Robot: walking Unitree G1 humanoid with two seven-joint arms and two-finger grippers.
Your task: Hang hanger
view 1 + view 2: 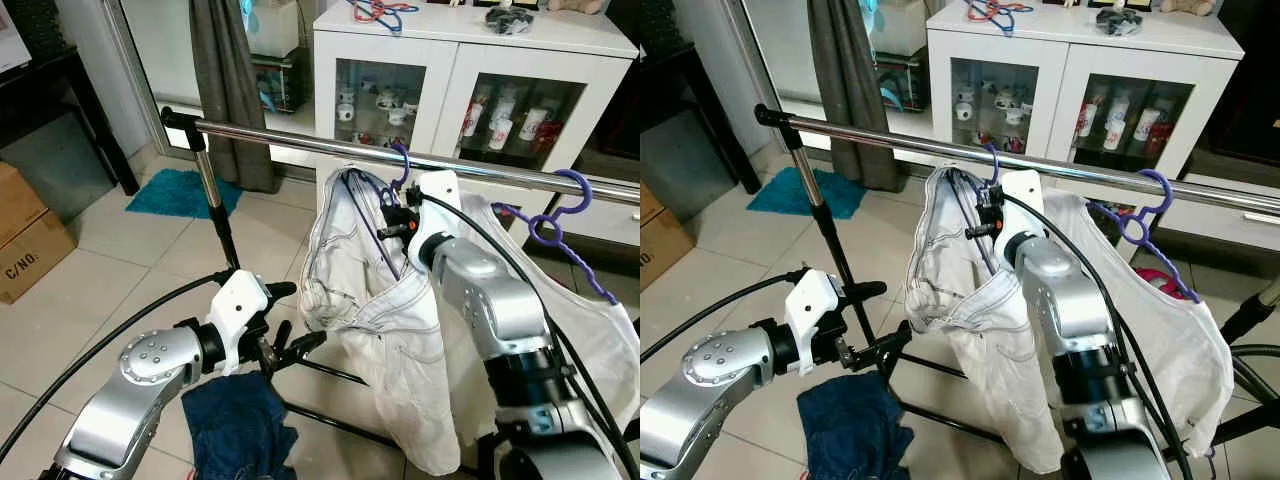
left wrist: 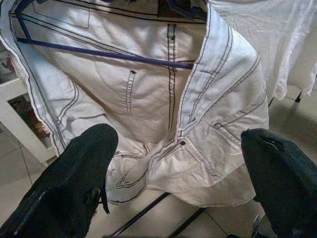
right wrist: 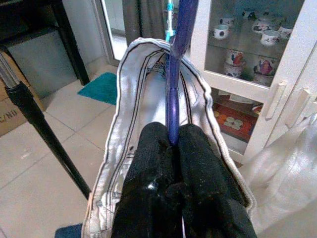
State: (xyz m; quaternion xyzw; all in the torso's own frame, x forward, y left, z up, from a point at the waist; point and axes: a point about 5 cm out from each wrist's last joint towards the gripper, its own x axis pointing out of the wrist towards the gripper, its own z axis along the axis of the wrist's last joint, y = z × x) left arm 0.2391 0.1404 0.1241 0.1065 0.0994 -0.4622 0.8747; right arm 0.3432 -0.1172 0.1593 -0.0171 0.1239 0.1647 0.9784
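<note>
The white garment should slide off the purple hanger when I pull it, since its open waist is wide and loose around the hanger's bar.
A purple hanger carries a white garment with dark stitching. Its hook sits at the steel rail and looks curled over it. My right gripper is just below the rail, shut on the hanger's neck with both fingers pressed to it. My left gripper hangs lower, to the left of the garment, with its fingers wide apart and nothing between them. In the left wrist view the garment lies beyond the fingertips.
A second purple hanger holds a white shirt further right on the rail. The rack's upright stands at left. A blue cloth lies on the floor below. A white glass-door cabinet stands behind; cardboard boxes at far left.
</note>
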